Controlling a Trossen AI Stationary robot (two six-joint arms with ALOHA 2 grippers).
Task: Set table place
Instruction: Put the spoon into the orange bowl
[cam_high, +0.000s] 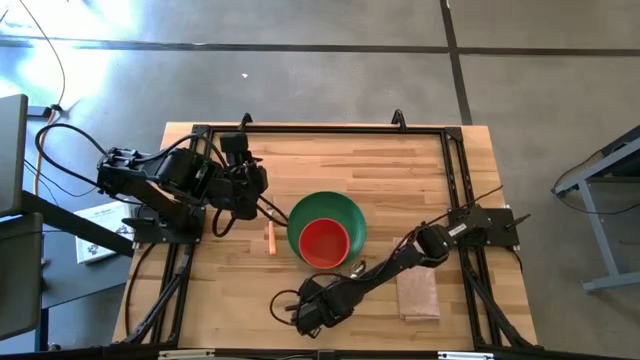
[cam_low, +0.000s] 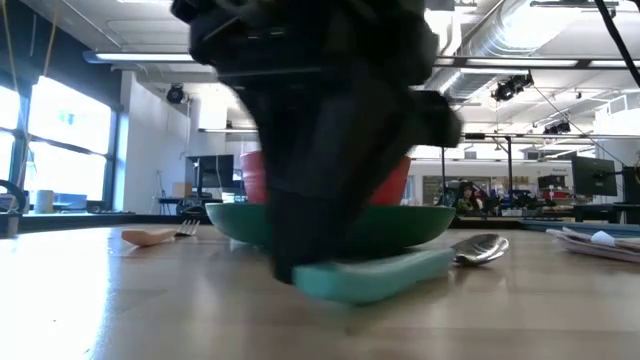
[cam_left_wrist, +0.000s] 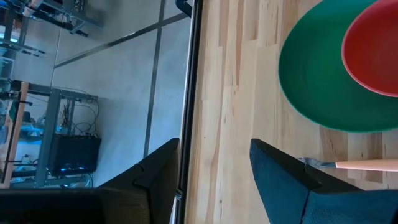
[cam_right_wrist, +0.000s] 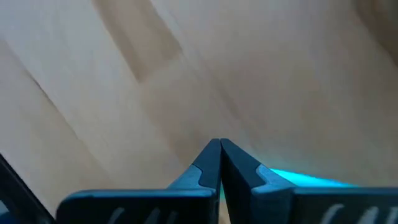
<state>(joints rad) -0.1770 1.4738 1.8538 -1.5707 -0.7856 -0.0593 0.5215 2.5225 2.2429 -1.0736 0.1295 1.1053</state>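
Note:
I should open my right gripper's shut fingers, because the spoon's teal handle (cam_low: 405, 272) is outside them, and close them around the handle's loose end (cam_low: 335, 285) before I lift.
A round green plate (cam_high: 330, 212) lies mid-table with a red bowl (cam_high: 324, 243) on its near part. An orange-handled fork (cam_high: 270, 238) lies flat on the table left of the plate. The teal-handled spoon (cam_low: 375, 275) lies on the table near the plate, its metal bowl (cam_low: 480, 247) toward the right. My right gripper (cam_high: 312, 312) is shut, pointing down at the spoon handle's free end. My left gripper (cam_high: 245, 190) is open and empty, over the table left of the plate. The folded pinkish-beige napkin (cam_high: 418, 295) lies flat at the near right. My right gripper comes from above with shut fingers, tips (cam_right_wrist: 211, 152) down at the tabletop. The teal handle's free end (cam_right_wrist: 298, 180) lies against the outer side of one finger, not between the two. The spoon lies flat on the table.
A black rail frame (cam_high: 320, 130) edges the tabletop, and it also shows in the left wrist view (cam_left_wrist: 189, 93). My right arm (cam_high: 400, 258) reaches across the near side of the plate. Bare wood lies at the near left (cam_high: 230, 300) and along the far side.

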